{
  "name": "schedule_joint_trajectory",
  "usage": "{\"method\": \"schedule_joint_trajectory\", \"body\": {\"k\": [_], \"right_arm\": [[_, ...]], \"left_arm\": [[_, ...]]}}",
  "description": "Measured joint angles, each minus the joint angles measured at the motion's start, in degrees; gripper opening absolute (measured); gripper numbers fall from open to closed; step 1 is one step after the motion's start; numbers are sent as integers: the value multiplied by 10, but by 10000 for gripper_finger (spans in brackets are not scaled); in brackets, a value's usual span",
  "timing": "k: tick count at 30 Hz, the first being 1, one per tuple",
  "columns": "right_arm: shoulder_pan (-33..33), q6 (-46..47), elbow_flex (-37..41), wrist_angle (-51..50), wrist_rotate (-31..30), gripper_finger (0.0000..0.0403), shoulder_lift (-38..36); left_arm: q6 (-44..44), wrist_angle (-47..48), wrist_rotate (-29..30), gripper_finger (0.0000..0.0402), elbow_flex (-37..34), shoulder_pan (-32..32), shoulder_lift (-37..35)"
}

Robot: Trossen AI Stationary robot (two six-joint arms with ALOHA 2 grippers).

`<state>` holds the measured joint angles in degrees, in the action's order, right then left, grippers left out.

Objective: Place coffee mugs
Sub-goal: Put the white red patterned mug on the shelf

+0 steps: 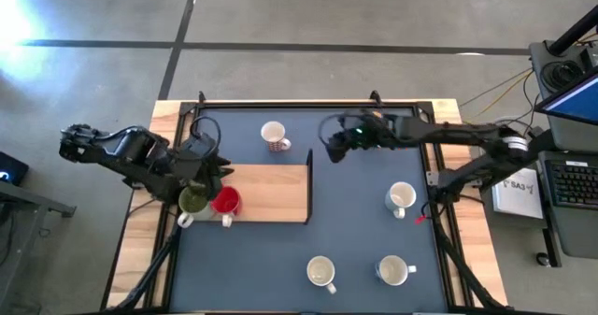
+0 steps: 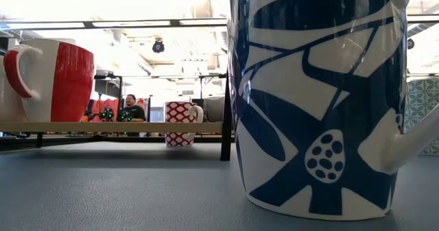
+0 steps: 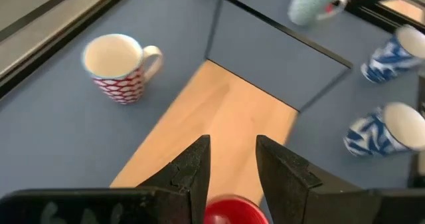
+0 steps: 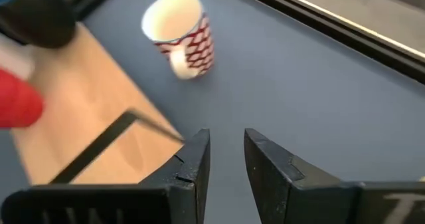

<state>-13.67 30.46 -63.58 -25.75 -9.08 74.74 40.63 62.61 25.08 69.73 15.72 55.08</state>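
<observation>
The red-patterned white mug stands upright and away from other mugs, so my left gripper should keep going to the rim across from the mug's handle and close there.
An olive green mug and a red mug stand side by side at the left end of a raised wooden shelf. My left gripper hovers open just above them; the left wrist view shows the red mug's rim below its fingers. My right gripper is partly open, low over the blue mat past the shelf's far right corner. A white mug with a red pattern stands on the mat between the two grippers, also in the right wrist view.
Four more mugs stand on the mat: an orange-yellow one at the back right, one at the right and two blue-and-white ones near the front edge. The shelf has a black frame with a post. A raised rail runs along the table's far edge. A person sits far behind the table.
</observation>
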Motion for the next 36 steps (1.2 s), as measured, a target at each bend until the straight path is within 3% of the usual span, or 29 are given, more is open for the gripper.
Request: {"method": "schedule_joint_trajectory", "body": {"k": [7, 17, 27, 36], "right_arm": [[24, 7, 136, 67, -1, 81, -113], [30, 121, 277, 94, -32, 82, -206], [37, 132, 331, 102, -39, 79, -229], [37, 130, 362, 98, -45, 82, -229]], "left_arm": [[19, 0, 20, 103, 0, -108, 21], [-69, -11, -54, 103, 0, -222, 107], [-113, -38, -77, 103, 0, -319, 216], [-176, -150, -125, 103, 0, -391, 293]]}}
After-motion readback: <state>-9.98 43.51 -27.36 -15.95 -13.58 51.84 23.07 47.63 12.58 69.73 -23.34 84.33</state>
